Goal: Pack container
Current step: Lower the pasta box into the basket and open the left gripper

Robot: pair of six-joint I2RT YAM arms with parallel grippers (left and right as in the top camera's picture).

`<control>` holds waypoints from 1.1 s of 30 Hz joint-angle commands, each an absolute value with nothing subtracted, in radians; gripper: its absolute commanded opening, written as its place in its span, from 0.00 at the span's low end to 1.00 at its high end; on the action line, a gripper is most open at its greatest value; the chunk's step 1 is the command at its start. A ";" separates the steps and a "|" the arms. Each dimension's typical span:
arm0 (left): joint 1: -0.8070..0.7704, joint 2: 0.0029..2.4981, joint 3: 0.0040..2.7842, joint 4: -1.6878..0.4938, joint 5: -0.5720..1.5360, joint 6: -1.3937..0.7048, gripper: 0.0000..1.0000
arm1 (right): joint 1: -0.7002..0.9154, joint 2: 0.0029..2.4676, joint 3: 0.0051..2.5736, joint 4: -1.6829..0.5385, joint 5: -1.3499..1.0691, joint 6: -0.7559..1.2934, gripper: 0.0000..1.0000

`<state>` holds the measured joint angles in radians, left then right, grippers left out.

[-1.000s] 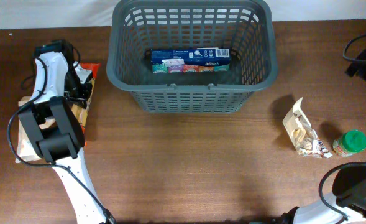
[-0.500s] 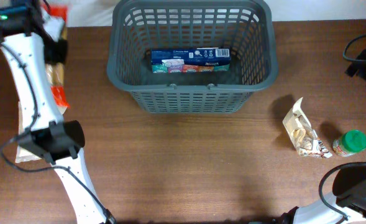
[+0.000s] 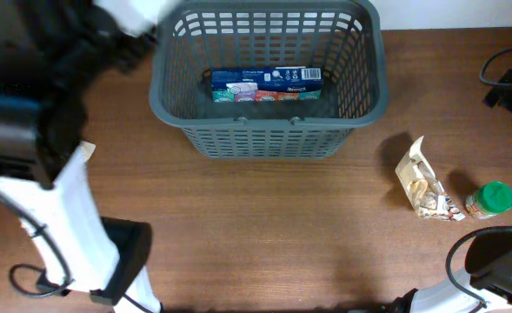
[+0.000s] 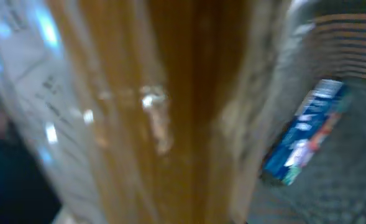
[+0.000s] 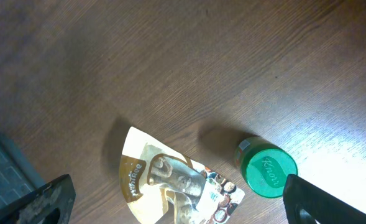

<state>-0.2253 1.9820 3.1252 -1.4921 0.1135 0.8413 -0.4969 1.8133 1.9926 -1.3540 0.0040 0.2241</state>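
My left gripper should go on moving the clear packet into the dark grey basket [image 3: 269, 61] and let go of it low in there, because the basket's bottom is free next to the blue box.
The dark grey basket [image 3: 269, 135] stands at the table's back centre with a blue box [image 3: 265, 84] lying inside. My left arm is raised close to the overhead camera and blurred; its gripper [image 3: 121, 43] is just left of the basket's rim. In the left wrist view a clear packet of golden-brown strands [image 4: 170, 112] fills the frame, held in the jaws, with the blue box [image 4: 304, 140] and basket floor [image 4: 347, 186] beyond. My right gripper [image 5: 179, 202] is open above a beige snack pouch [image 5: 170, 180] and a green-lidded jar [image 5: 266, 171].
The snack pouch [image 3: 422, 184] and the jar [image 3: 490, 200] lie on the table at the right. Black cables and a device [image 3: 509, 87] sit at the right edge. My raised left arm hides the table's left side.
My left arm has lifted the packet off the table's left side and swung it up and right toward the basket's left rim. The right arm has not moved.
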 commanded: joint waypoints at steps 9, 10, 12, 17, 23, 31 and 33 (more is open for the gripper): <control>-0.450 2.215 2.721 -1.346 0.110 1.164 0.02 | -0.505 1.812 1.998 -1.351 0.020 0.218 0.99; -0.459 2.244 2.690 -1.330 0.091 1.164 0.02 | -0.505 1.812 1.998 -1.351 0.020 0.218 0.99; -0.476 2.293 2.652 -1.316 0.042 1.160 0.02 | -0.505 1.812 1.997 -1.351 0.020 0.218 0.99; -0.503 2.407 2.628 -1.333 -0.034 1.134 0.02 | -0.505 1.812 1.998 -1.351 0.020 0.218 0.99; -0.510 2.482 2.628 -1.389 -0.102 1.100 0.02 | -0.505 1.812 1.998 -1.351 0.020 0.218 0.99; -0.504 2.411 2.674 -1.388 -0.155 0.808 0.99 | -0.505 1.812 1.998 -1.351 0.020 0.218 0.99; -0.497 2.359 2.698 -1.388 -0.135 0.761 0.99 | -0.505 1.812 1.998 -1.351 0.020 0.218 0.99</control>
